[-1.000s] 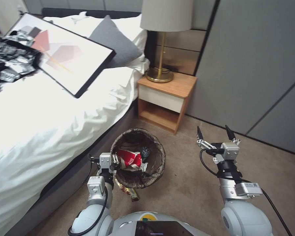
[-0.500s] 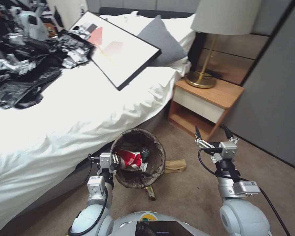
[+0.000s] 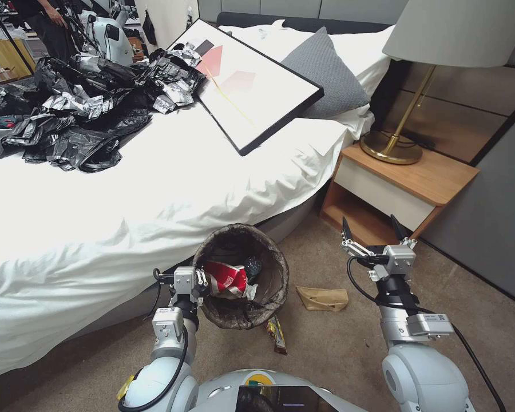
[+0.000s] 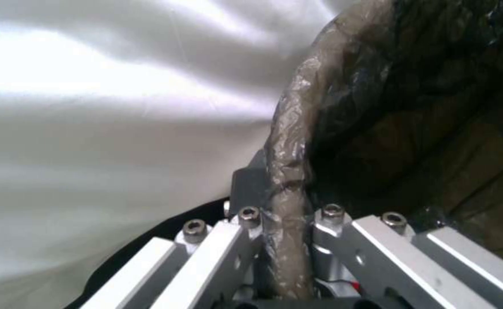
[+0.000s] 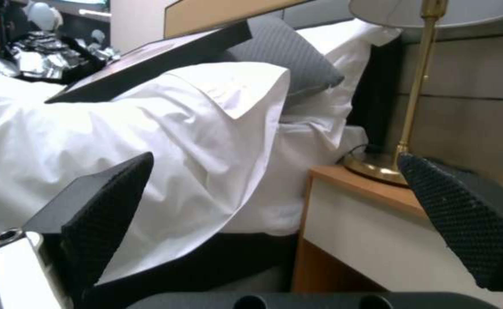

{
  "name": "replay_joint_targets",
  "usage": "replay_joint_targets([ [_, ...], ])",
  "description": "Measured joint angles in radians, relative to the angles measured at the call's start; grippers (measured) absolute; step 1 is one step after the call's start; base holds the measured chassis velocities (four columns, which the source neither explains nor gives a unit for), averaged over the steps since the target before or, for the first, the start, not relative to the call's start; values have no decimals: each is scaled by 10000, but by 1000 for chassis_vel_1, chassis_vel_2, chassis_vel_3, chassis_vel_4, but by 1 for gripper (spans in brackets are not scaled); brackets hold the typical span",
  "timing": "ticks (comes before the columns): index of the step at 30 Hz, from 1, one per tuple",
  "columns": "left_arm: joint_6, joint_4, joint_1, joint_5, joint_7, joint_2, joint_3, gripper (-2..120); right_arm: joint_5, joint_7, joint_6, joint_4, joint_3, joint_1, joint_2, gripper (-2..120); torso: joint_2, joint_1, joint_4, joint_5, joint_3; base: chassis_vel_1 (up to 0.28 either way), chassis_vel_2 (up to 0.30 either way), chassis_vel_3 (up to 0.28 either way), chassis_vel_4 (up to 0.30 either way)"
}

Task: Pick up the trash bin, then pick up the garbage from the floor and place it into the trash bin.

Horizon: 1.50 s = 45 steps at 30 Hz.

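Observation:
I expect the brown paper bag (image 3: 323, 298) to pinch thin like an empty bag when I lift it, because it lies collapsed with a creased side (image 3: 322, 293).
My left gripper (image 3: 202, 280) is shut on the left rim of the trash bin (image 3: 272, 286), which hangs just above the carpet beside the bed. In the left wrist view the left gripper (image 4: 285, 223) clamps the brown liner bag (image 4: 290, 141) at the rim. Inside the bin lie a red-and-white packet (image 3: 226, 277) and a bottle (image 3: 252, 265). Garbage lies on the floor: a brown paper bag (image 3: 323, 298) right of the bin and a yellow snack wrapper (image 3: 277, 335) under its near side. My right gripper (image 3: 372, 228) is open and empty, held up beyond the paper bag; the right gripper (image 5: 274, 171) faces the bed and nightstand.
The white bed (image 3: 126, 200) fills the left, carrying a framed picture (image 3: 252, 86), a grey pillow (image 3: 326, 74) and black and silver sheeting (image 3: 80, 114). A wooden nightstand (image 3: 400, 189) with a brass lamp (image 3: 392, 149) stands ahead on the right, by a grey wall (image 3: 492, 217).
The whole picture has shifted right, so the camera has turned left. Both arms and the bin keep their place before me. The paper bag has come into view.

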Motion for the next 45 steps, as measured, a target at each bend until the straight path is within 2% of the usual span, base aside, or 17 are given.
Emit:
replay_joint_targets([
  [9,0,0,0,0,0,0,-2,2,97,-361,-208,-212,21,99,-258,100,0,0,3,0,0,0,0,0,0],
  [11,0,0,-1,0,0,0,-1,2,251,-1072,-572,-509,198,244,-547,100,0,0,4,-1,0,0,0,0,0],
  [12,0,0,0,0,0,0,-2,2,252,-1993,-818,-976,379,451,-917,100,0,0,5,0,0,0,0,0,0],
  [14,0,0,0,0,0,-1,-1,2,250,-2122,-837,-1070,391,500,-987,100,0,0,4,0,0,0,0,0,0],
  [15,0,-1,-1,0,0,-2,-1,2,184,-2961,-877,-2102,292,1030,-1721,100,0,0,6,1,0,0,0,0,0],
  [17,0,0,-2,0,0,0,-1,2,46,-3428,-950,-3204,-53,1540,-2410,100,0,0,7,3,0,0,0,0,0],
  [18,0,0,-2,0,0,0,-1,2,46,-3428,-950,-3204,-53,1540,-2410,100,0,0,7,3,0,0,0,0,0],
  [20,0,-1,-1,0,0,0,-2,2,-239,-4196,-1061,-4173,-278,1907,-3002,100,0,0,5,3,0,0,0,0,0],
  [22,0,0,0,0,0,0,-2,2,-294,-4327,-1054,-4299,-295,1955,-3070,100,0,0,5,3,0,0,0,0,0],
  [24,0,0,0,0,0,1,-2,2,-601,-5217,-917,-5096,-402,2289,-3455,100,0,0,1,1,0,0,0,0,0],
  [25,0,0,0,0,0,0,-2,2,-778,-5792,-769,-5582,-470,2467,-3672,100,0,0,7,-1,0,0,0,0,0],
  [26,0,0,0,0,0,0,-2,2,-778,-5792,-769,-5582,-470,2467,-3672,100,0,0,7,-1,0,0,0,0,0],
  [28,0,0,0,0,0,0,-1,2,-1217,-6493,-455,-6574,-591,2797,-3936,100,0,0,6,0,0,0,0,0,0],
  [29,0,0,0,0,0,0,-1,2,-1217,-6493,-455,-6574,-591,2797,-3936,100,0,0,6,0,0,0,0,0,0],
  [31,0,0,0,0,0,0,-2,2,-1756,-6954,-112,-7676,-681,3125,-4047,100,0,0,5,1,0,0,0,0,0],
  [34,0,-1,0,0,1,0,-2,2,-2313,-7131,127,-8651,-712,3445,-4000,100,0,0,4,2,0,0,0,0,0],
  [45,0,0,0,0,0,0,-1,2,-3182,-7763,813,-10590,-764,4245,-3571,100,0,0,5,0,0,0,0,0,0],
])
